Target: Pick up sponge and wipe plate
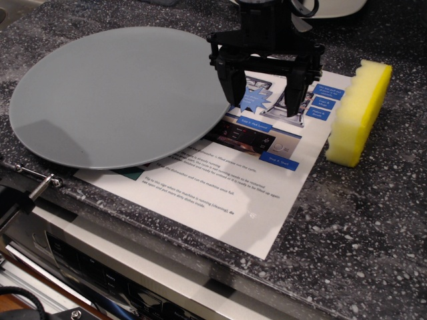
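The plate (pixel 123 97) is lying unheld with its rim over the printed sheet (pixel 185 154). The plate will therefore slide along with the sponge when I wipe.
The plate (pixel 113 97) is a large flat grey-blue disc lying on the dark speckled counter at the left, partly over a printed paper sheet. The sponge (pixel 357 113) is a bright yellow foam block lying on the counter at the right, beside the sheet's right edge. My gripper (pixel 267 100) is black, open and empty. It hangs over the paper between the plate's right edge and the sponge, its left finger (pixel 235 85) right at the plate's edge. It touches neither the sponge nor, as far as I can tell, the plate.
A printed white sheet (pixel 247 193) with blue labels lies under the plate and gripper. The counter's front edge (pixel 167 253) meets an appliance control panel below. A metal clamp (pixel 40 183) sits at the left edge. White objects stand at the back right (pixel 333 7).
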Controlling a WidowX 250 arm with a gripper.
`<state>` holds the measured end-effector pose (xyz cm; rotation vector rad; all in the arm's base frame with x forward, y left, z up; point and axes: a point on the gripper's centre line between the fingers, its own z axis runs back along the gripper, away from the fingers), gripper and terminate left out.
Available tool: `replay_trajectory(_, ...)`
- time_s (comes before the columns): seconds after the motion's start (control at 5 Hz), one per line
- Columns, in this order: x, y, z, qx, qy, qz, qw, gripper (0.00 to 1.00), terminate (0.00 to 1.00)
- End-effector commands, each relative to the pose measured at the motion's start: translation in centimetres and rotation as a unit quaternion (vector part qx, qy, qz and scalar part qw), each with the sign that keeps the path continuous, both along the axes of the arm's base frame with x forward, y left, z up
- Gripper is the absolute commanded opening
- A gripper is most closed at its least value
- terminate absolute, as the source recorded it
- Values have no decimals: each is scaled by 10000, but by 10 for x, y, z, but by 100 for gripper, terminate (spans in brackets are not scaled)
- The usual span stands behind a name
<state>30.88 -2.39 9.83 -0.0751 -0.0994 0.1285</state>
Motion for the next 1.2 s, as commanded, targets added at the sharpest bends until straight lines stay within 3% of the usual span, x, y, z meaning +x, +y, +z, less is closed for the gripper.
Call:
replay_trajectory(0.0, 0, 0, 0, 0, 0, 0, 10000, 100, 0)
replay_trajectory(0.4, 9, -42, 29, -597, -171, 195, 9979, 100, 0)
replay_trajectory(0.6, 10, -67, 24, -781, -329, 266, 9960, 100, 0)
replay_trajectory(1.0, 25, -92, 12, -581, -545, 419, 9959, 100, 0)
